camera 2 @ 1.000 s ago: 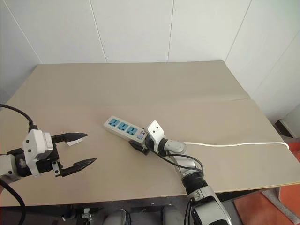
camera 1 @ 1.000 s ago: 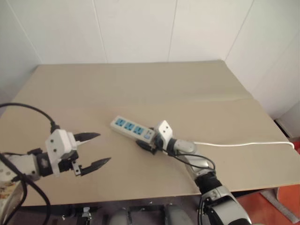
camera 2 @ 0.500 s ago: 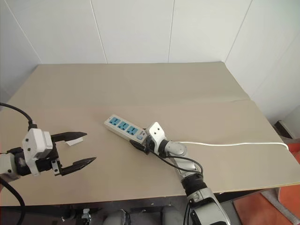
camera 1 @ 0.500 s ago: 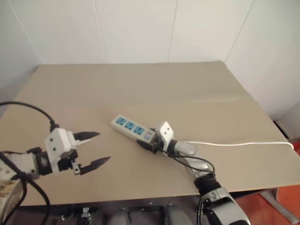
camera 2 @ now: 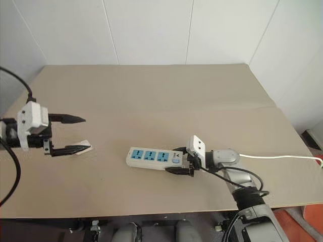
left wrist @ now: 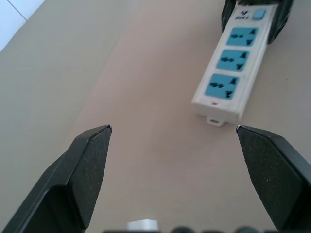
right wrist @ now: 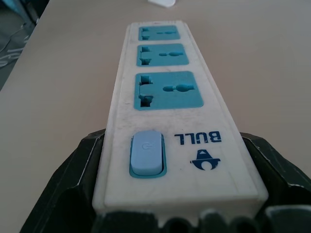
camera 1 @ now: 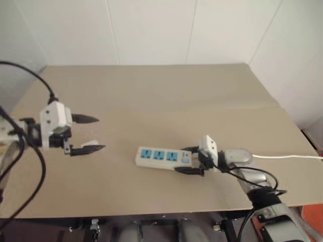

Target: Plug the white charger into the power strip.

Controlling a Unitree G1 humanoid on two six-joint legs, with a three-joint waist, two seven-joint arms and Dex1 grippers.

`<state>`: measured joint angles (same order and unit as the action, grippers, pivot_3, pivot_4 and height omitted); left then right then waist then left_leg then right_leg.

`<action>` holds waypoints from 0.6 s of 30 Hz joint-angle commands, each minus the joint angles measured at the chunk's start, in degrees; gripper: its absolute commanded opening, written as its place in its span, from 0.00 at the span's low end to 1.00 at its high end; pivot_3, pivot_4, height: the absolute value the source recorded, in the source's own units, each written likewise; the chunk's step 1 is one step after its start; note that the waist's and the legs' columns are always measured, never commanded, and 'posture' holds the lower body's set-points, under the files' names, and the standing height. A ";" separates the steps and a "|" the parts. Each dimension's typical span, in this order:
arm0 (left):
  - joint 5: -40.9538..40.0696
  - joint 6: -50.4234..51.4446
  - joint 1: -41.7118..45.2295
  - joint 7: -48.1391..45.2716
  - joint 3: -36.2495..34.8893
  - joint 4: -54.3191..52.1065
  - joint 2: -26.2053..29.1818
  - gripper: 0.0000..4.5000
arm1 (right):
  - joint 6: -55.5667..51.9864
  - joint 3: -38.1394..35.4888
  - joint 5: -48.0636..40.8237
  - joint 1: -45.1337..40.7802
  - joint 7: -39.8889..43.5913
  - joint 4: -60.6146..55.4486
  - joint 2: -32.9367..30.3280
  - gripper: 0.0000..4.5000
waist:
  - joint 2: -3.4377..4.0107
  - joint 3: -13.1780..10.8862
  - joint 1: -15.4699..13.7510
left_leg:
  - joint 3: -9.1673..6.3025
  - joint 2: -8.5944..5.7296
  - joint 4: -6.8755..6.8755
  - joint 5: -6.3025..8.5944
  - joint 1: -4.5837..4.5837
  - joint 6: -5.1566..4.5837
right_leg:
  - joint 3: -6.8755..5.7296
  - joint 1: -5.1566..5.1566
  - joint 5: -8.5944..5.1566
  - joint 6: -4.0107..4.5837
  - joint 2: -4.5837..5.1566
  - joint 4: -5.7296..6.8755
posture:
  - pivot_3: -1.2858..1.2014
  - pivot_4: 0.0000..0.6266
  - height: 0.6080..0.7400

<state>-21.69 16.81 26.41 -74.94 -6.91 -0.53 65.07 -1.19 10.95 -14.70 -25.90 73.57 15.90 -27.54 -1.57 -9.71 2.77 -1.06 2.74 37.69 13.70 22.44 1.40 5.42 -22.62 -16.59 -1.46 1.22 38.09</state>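
Observation:
The white charger should be straddled by my left gripper first, so my left gripper should tip down, because its open fingers point past the white charger toward the power strip.
The power strip lies flat on the tan table, near the front middle, with its three blue sockets facing up. My right gripper is shut on its switch end, one black finger against each long side. The white charger is a small white piece on the table at the left, just beside the lower fingertip of my left gripper. That gripper hovers wide open with nothing between its fingers. In the left wrist view the strip lies ahead of it.
The strip's thin white cord runs off to the right across the table. A seam crosses the tabletop on the right. A black cable loops above my left arm. White walls close in behind and at the right.
My right gripper has pulled the strip right and toward the front edge, turning it nearly parallel to that edge. My left gripper has risen and moved away, still open.

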 commanded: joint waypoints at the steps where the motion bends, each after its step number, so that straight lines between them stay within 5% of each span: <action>1: 9.32 3.63 12.55 -1.33 9.30 8.69 0.97 1.00 | 3.10 1.43 0.97 -0.73 1.01 0.28 1.23 0.77 | 0.00 -0.01 -0.05 | -0.04 0.00 0.04 0.00 0.03 0.00 | -0.04 0.00 0.00 0.00 -0.03 0.00 | 0.52 0.24 1.00; 9: 28.08 17.19 45.14 -17.41 37.76 24.86 -3.69 1.00 | 2.47 2.77 1.33 1.70 -0.46 -2.48 3.11 0.77 | 0.00 -0.06 -0.08 | -0.10 -0.07 0.19 -0.03 0.68 0.00 | -0.04 -0.62 -0.01 -0.03 -0.03 0.15 | 0.52 0.24 1.00; 18: 28.21 22.54 47.28 -17.56 55.26 24.78 -5.78 1.00 | 0.02 2.64 0.98 6.00 -2.74 -7.80 2.39 0.77 | 0.04 -0.10 -0.05 | -0.15 -0.03 0.18 -0.03 0.69 0.00 | -0.03 -0.65 -0.03 -0.04 -0.03 0.21 | 0.52 0.24 1.00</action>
<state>6.62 37.00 73.02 -92.26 46.01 26.17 58.37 0.22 13.15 -13.60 -20.73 70.97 10.32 -24.63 -1.53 -9.80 2.72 -1.22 2.71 37.87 13.66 23.14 1.40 5.38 -23.27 -16.62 -1.51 1.20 38.30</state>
